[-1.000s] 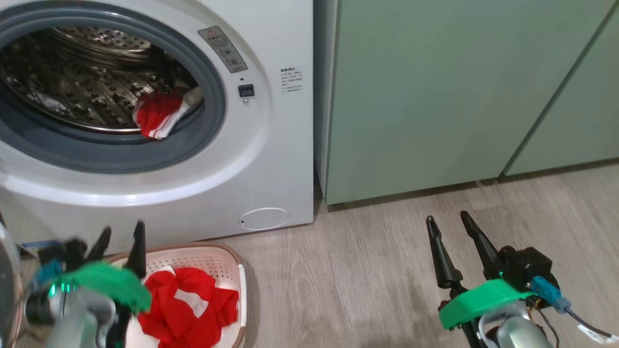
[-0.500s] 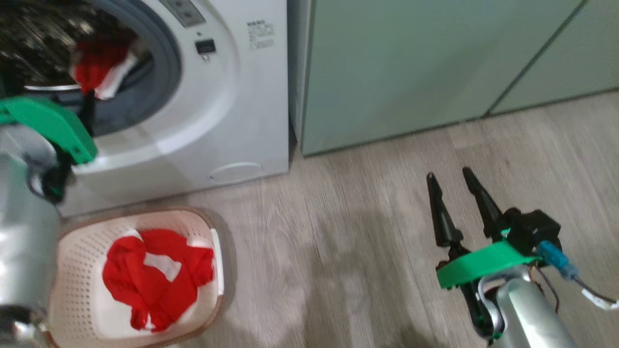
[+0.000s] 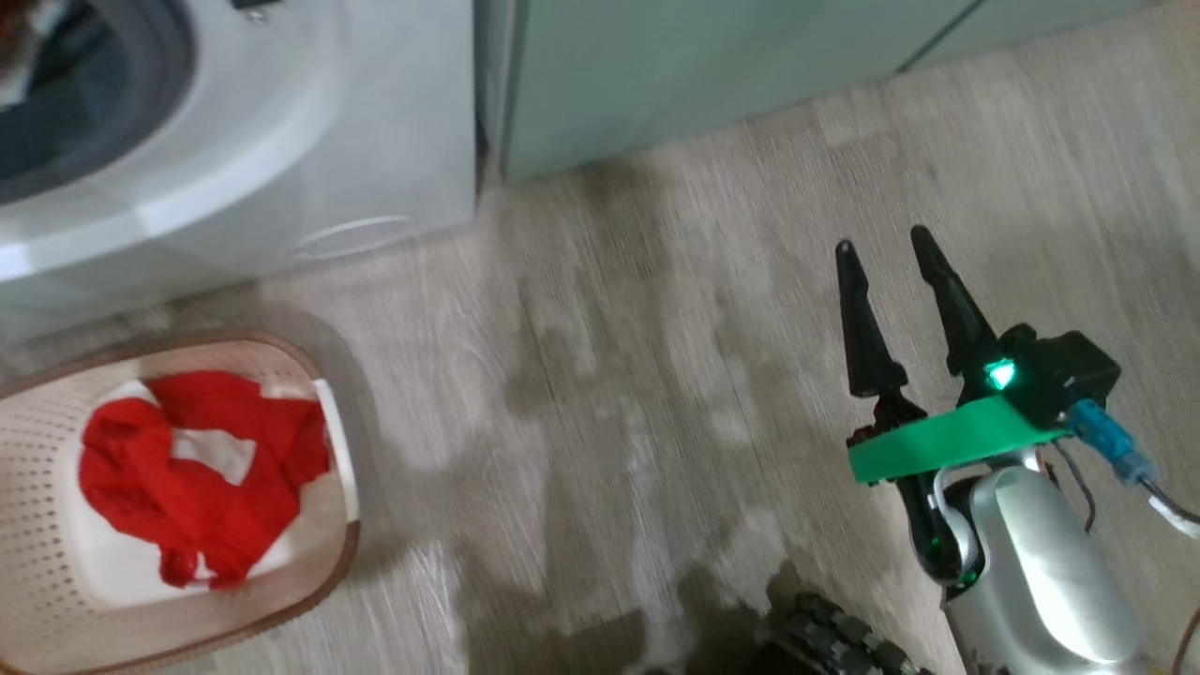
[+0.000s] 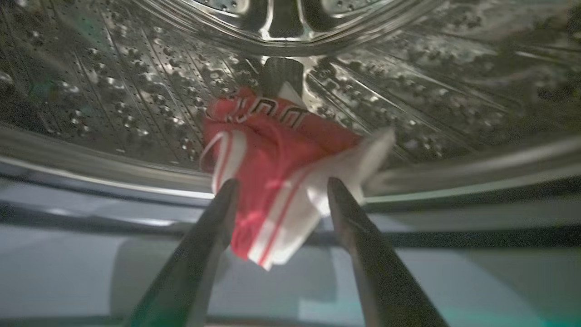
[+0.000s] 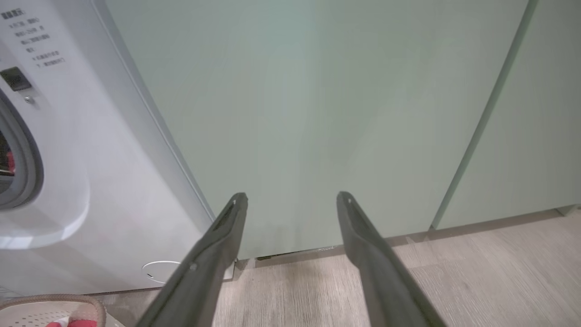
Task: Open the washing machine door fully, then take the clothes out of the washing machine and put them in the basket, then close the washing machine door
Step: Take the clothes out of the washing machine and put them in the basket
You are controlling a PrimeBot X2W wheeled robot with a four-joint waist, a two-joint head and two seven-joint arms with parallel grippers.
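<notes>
The garment [image 4: 267, 190] will open out into a long piece of cloth over the gasket as I pull, since the red garment's lettered end [image 4: 269, 112] sits bunched inside the drum.
In the left wrist view my left gripper [image 4: 282, 181] is open at the washing machine's drum [image 4: 113, 91] mouth. Its fingertips stand on either side of a red garment with white stripes [image 4: 272, 150] that lies on the drum's front lip and hangs over the grey gasket. The head view shows the washing machine [image 3: 281, 141] at the upper left. In front of it on the floor stands the basket [image 3: 347, 553], holding another red and white garment [image 3: 197, 469]. My right gripper [image 3: 884, 242] hovers open over the floor at the right, empty, facing the cabinets [image 5: 292, 195]. The washing machine door is out of view.
Pale green cabinets [image 3: 656, 75] stand right of the machine, their doors flat and shut [image 5: 317, 113]. Wood-look floor [image 3: 609, 375] stretches between the basket and my right arm. A dark ribbed part of my base [image 3: 844, 642] shows at the bottom edge.
The head camera has swung down and to the right. My left arm rose from over the basket to the drum opening and left the head view. The right gripper stayed open.
</notes>
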